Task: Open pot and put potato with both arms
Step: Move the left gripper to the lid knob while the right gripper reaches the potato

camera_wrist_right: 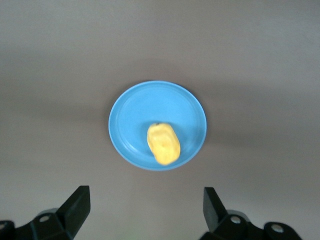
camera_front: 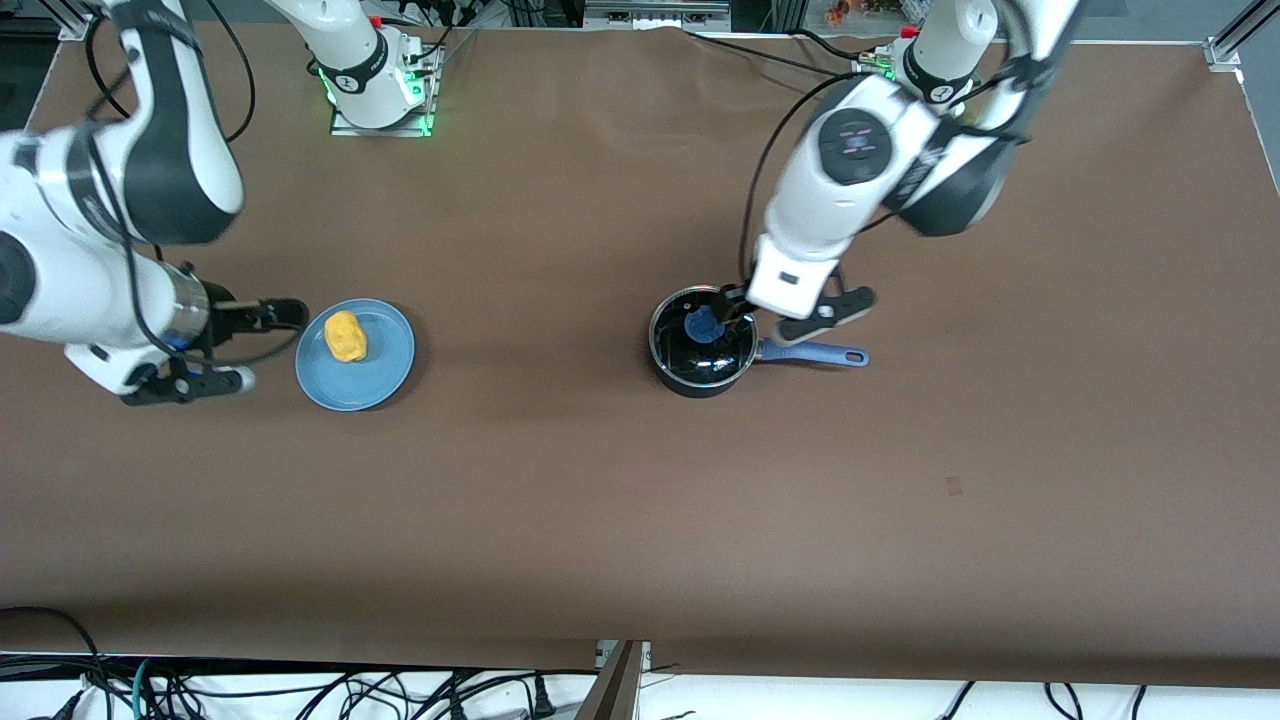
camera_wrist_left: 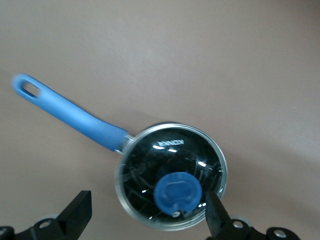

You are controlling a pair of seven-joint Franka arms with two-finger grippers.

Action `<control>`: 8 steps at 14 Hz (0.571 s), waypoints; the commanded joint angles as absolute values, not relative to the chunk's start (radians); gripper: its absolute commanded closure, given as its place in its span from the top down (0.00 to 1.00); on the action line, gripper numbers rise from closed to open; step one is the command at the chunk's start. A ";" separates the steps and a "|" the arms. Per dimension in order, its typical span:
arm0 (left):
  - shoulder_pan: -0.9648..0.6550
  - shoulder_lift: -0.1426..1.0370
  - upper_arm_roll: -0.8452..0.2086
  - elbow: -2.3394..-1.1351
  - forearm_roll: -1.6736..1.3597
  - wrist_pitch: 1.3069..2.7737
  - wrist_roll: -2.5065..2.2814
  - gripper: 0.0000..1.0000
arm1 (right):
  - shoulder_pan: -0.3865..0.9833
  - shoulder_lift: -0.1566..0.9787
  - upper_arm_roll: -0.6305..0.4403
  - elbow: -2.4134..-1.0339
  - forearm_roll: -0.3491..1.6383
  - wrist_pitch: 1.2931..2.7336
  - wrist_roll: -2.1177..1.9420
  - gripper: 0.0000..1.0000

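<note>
I should keep going down, because the lid's blue knob (camera_front: 703, 324) is within the span of my left gripper's open fingers. I should close them once they are on either side of the knob.
The black pot (camera_front: 692, 381) stands mid-table with its glass lid (camera_front: 683, 350) on and its blue handle (camera_front: 815, 353) pointing toward the left arm's end. My left gripper (camera_front: 785, 308) is open and low over the pot. In the left wrist view the lid's blue knob (camera_wrist_left: 176, 194) lies between the fingers of my left gripper (camera_wrist_left: 147, 215), close to one fingertip (camera_wrist_left: 215, 212). The yellow potato (camera_front: 346, 336) lies on a blue plate (camera_front: 372, 378). My right gripper (camera_front: 247, 346) is open and empty over the table beside the plate. The right wrist view shows my right gripper (camera_wrist_right: 145, 210), the potato (camera_wrist_right: 163, 144) and the plate (camera_wrist_right: 132, 112).
Brown table cover all round. The two arm bases stand at the table's edge farthest from the front camera. Cables hang along the edge nearest to it.
</note>
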State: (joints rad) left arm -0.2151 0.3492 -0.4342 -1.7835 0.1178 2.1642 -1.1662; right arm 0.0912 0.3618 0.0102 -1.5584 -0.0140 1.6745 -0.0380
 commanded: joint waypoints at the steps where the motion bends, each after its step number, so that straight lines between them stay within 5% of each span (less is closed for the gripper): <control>1: -0.279 0.481 -0.433 -1.663 0.263 2.175 -1.337 1.00 | 0.097 0.426 0.009 -1.563 -0.017 1.755 -0.037 1.00; 8: -0.287 0.558 -0.430 -1.635 0.305 2.194 -1.342 1.00 | 0.110 0.514 0.009 -1.661 -0.021 1.966 -0.084 1.00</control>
State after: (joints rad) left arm -0.2831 0.5460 -0.4299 -1.6599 0.2780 2.2001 -1.3342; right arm 0.1106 0.5221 0.0102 -1.6097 -0.0143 1.9076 -0.0584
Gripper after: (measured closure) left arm 0.000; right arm 0.000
